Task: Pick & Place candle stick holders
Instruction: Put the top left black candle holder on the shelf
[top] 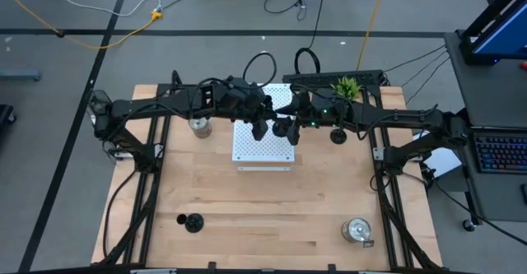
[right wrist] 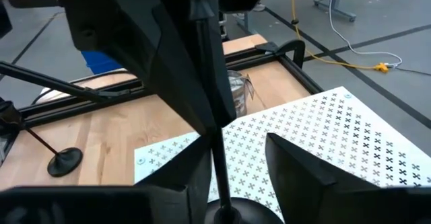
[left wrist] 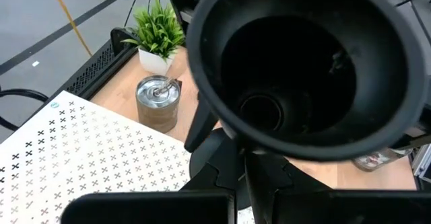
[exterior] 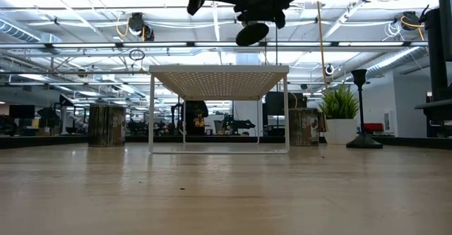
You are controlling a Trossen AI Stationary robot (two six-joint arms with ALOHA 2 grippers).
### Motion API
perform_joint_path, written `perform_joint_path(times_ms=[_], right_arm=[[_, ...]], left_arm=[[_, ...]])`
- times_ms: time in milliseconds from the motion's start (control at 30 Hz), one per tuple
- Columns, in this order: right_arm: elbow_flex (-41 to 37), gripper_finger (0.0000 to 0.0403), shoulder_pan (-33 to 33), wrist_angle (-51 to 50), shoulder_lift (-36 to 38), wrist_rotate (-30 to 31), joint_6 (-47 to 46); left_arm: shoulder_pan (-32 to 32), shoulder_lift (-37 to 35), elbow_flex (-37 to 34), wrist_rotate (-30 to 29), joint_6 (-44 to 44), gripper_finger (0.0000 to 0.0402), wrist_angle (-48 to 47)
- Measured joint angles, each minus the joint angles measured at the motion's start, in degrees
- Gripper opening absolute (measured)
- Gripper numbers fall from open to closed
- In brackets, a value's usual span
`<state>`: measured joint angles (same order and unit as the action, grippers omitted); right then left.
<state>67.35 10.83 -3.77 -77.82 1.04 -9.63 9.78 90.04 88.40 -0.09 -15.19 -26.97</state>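
My left gripper is holding the holder's stem (right wrist: 216,135) under the holder's cup. My right gripper should grab the stem above the holder's base (right wrist: 222,183) and put the holder on the board.
A black candle stick holder, with its cup (left wrist: 303,69) on top and its thin stem (right wrist: 214,143) below, hangs high above the white perforated board (top: 262,146). My left gripper (top: 262,127) is shut on it. My right gripper (right wrist: 242,177) is open, and its fingers stand on either side of the stem just above the round base (right wrist: 232,214). A second black holder (top: 338,134) stands on the table right of the board. Another black holder (top: 191,221) stands on the table at the near left. Silver holders stand left of the board (top: 199,126) and at the near right (top: 356,229). My left gripper pinches the upper part of the holder's stem (right wrist: 204,62) between its two fingers, below the cup, coming from the table's left and slanting down. The holder hangs roughly upright, base down, clear of the board. My right gripper: one finger (right wrist: 192,177) lies close beside the stem, and I cannot tell whether it touches.
A small green potted plant (top: 347,85) stands at the far right, with a silver holder (left wrist: 157,101) close to it. The board stands on thin legs (exterior: 152,115) at the table's middle. Bare wood (top: 272,216) lies in front of the board.
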Motion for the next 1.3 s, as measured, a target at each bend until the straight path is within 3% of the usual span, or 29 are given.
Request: perform_joint_path(times_ms=[167,367,700,1000,1300], right_arm=[[0.0,0.009,-0.02,-0.52,0.0,-0.12,0.01],[0.0,0.0015,-0.04,-0.84,0.0,-0.54,0.64],[0.0,0.0007,-0.07,-0.8,0.0,0.16,1.34],[0.0,0.0007,0.2,-1.07,0.0,4.29,1.05],[-0.02,0.0007,2.55,-0.87,0.0,5.16,-0.19]], left_arm=[[0.03,0.0,0.0,-0.21,-0.01,0.001,0.07],[0.07,0.0,0.0,-0.38,-0.34,0.001,0.34],[0.04,0.0,0.0,-0.18,0.23,0.0015,0.33],[-0.14,-0.04,0.0,0.69,0.6,0.0114,0.01],[-0.07,-0.05,0.0,0.26,0.94,0.0249,-3.49]])
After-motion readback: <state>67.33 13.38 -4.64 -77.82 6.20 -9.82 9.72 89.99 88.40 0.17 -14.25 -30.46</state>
